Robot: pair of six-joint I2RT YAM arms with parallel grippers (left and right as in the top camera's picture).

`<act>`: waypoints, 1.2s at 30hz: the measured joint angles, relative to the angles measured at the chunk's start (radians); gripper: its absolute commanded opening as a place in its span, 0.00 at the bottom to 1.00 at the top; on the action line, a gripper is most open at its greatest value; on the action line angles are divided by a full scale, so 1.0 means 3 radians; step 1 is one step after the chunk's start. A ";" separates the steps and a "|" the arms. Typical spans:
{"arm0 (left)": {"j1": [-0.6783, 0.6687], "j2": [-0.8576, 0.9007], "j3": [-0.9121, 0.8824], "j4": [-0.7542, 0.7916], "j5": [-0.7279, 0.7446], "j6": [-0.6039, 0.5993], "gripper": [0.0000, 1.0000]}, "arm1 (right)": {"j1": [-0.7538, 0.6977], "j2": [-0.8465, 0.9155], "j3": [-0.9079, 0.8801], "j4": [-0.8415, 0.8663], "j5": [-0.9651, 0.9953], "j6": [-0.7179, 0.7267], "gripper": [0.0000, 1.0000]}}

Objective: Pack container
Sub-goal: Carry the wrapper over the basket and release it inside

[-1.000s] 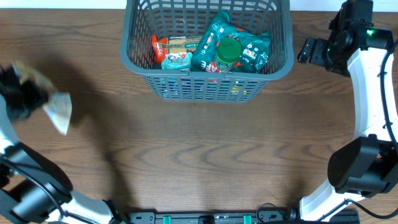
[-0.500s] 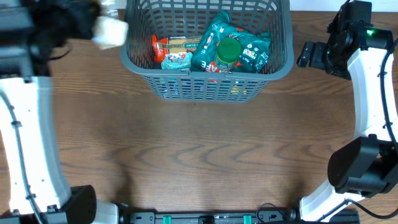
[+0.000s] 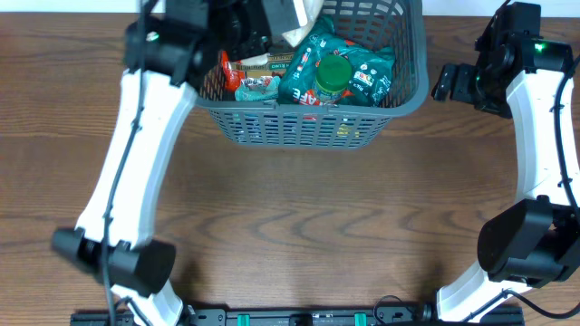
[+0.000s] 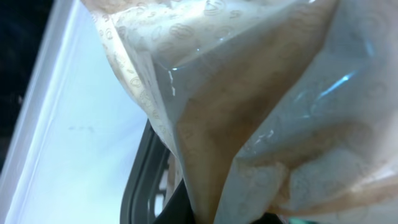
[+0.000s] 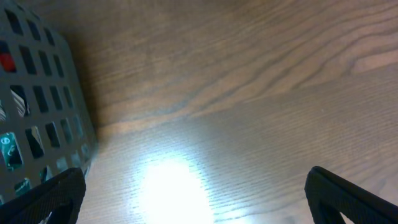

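Observation:
My left gripper should continue to lower the beige wrapper (image 3: 304, 20), which is above the basket's rim, and let it go next to the teal snack bags.
The dark grey slotted basket (image 3: 308, 122) stands at the far middle of the table and holds teal snack bags (image 3: 362, 77), a green-lidded jar (image 3: 332, 78) and an orange packet (image 3: 237, 66). My left gripper (image 3: 272, 18) is over the basket's far left part, shut on a crumpled beige wrapper. That wrapper (image 4: 249, 106) fills the left wrist view, with the basket rim (image 4: 140, 180) below it. My right gripper (image 3: 453, 77) is open and empty just right of the basket, whose lattice wall (image 5: 37, 124) shows at the left of the right wrist view.
The brown wooden table (image 3: 299, 226) runs in front of the basket. A bright glare spot (image 5: 171, 190) lies on the wood under the right gripper. The right arm stands along the table's right edge (image 3: 544, 163).
My left arm has swung from the table's far left to above the basket, carrying the beige wrapper with it. The right arm has not moved.

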 measured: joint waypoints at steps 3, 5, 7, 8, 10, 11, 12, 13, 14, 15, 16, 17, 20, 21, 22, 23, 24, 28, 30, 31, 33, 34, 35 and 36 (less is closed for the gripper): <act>0.0013 0.0248 0.0000 0.0142 -0.0061 0.0126 0.06 | 0.0000 0.0000 0.0000 -0.0011 -0.0004 0.0000 0.99; 0.0020 0.0404 0.0000 0.0160 -0.0127 0.0174 0.06 | 0.0000 0.0000 0.0000 -0.0019 -0.0005 0.0000 0.99; 0.0031 0.0607 0.0000 0.0153 -0.0221 0.0198 0.06 | 0.0000 0.0000 0.0000 -0.0032 -0.0005 -0.0001 0.99; 0.0033 0.0697 0.0000 0.0144 -0.0267 0.0211 0.06 | 0.0000 0.0000 0.0000 -0.0037 -0.0005 -0.0001 0.99; 0.0034 0.0893 -0.0001 0.0116 -0.0348 0.0237 0.06 | 0.0000 0.0000 0.0000 -0.0038 -0.0005 -0.0001 0.99; 0.0036 0.0988 -0.0001 0.0102 -0.0380 0.0247 0.06 | 0.0000 0.0000 0.0000 -0.0038 -0.0005 -0.0001 0.99; 0.0036 0.1040 -0.0004 0.0090 -0.0395 0.0248 0.06 | 0.0000 0.0000 0.0000 -0.0038 -0.0005 -0.0001 0.99; 0.0036 0.1097 -0.0005 0.0072 -0.0422 0.0249 0.09 | 0.0000 0.0000 0.0000 -0.0038 -0.0005 -0.0001 0.99; 0.0036 0.1138 -0.0006 0.0055 -0.0441 0.0259 0.17 | 0.0000 0.0000 0.0000 -0.0039 -0.0005 -0.0003 0.99; 0.0036 0.1162 -0.0006 0.0036 -0.0455 0.0267 0.25 | 0.0000 0.0000 0.0000 -0.0039 -0.0005 -0.0004 0.99; 0.0036 0.1169 -0.0009 0.0032 -0.0459 0.0278 0.34 | 0.0000 0.0000 0.0000 -0.0041 -0.0005 -0.0004 0.99; 0.0036 0.1169 -0.0009 0.0031 -0.0468 0.0277 0.42 | 0.0000 0.0000 0.0000 -0.0041 -0.0005 -0.0005 0.99; 0.0041 0.1161 -0.0009 0.0053 -0.0482 0.0280 0.60 | 0.0000 0.0000 0.0000 -0.0038 -0.0005 -0.0006 0.99; 0.0042 0.1161 -0.0009 0.0055 -0.0486 0.0277 0.66 | 0.0000 0.0000 0.0000 -0.0036 -0.0005 -0.0006 0.99; 0.0043 0.1161 -0.0009 0.0065 -0.0492 0.0259 0.68 | 0.0000 0.0000 0.0000 -0.0036 -0.0005 -0.0008 0.99; 0.0046 0.1158 -0.0009 0.0090 -0.0496 0.0228 0.70 | 0.0000 0.0000 0.0000 -0.0024 -0.0005 -0.0008 0.99; 0.0048 0.1151 -0.0009 0.0116 -0.0501 0.0198 0.75 | 0.0000 0.0000 0.0000 -0.0004 -0.0005 -0.0008 0.99; 0.0057 0.1011 -0.0010 0.0126 -0.0544 -0.0120 0.86 | 0.0000 0.0000 0.0003 0.0150 -0.0005 -0.0057 0.99; 0.0075 0.0839 -0.0010 0.0125 -0.0570 -0.0412 0.93 | 0.0000 0.0000 0.0022 0.0229 -0.0006 -0.0102 0.99; 0.0095 0.0734 -0.0010 0.0126 -0.0581 -0.0589 0.96 | 0.0000 0.0000 0.0045 0.0278 -0.0005 -0.0120 0.99; 0.0154 0.0512 -0.0010 0.0118 -0.0617 -0.0912 0.99 | 0.0000 0.0001 0.0145 0.0373 -0.0005 -0.0155 0.99; 0.0205 0.0367 -0.0010 0.0092 -0.0631 -0.1116 0.99 | 0.0000 0.0001 0.0239 0.0434 -0.0006 -0.0177 0.99; 0.0292 0.0177 -0.0009 0.0022 -0.0647 -0.1369 0.99 | 0.0000 0.0001 0.0346 0.0465 -0.0006 -0.0191 0.99; 0.0341 0.0080 -0.0009 -0.0024 -0.0659 -0.1484 0.99 | 0.0000 0.0001 0.0425 0.0488 -0.0005 -0.0197 0.99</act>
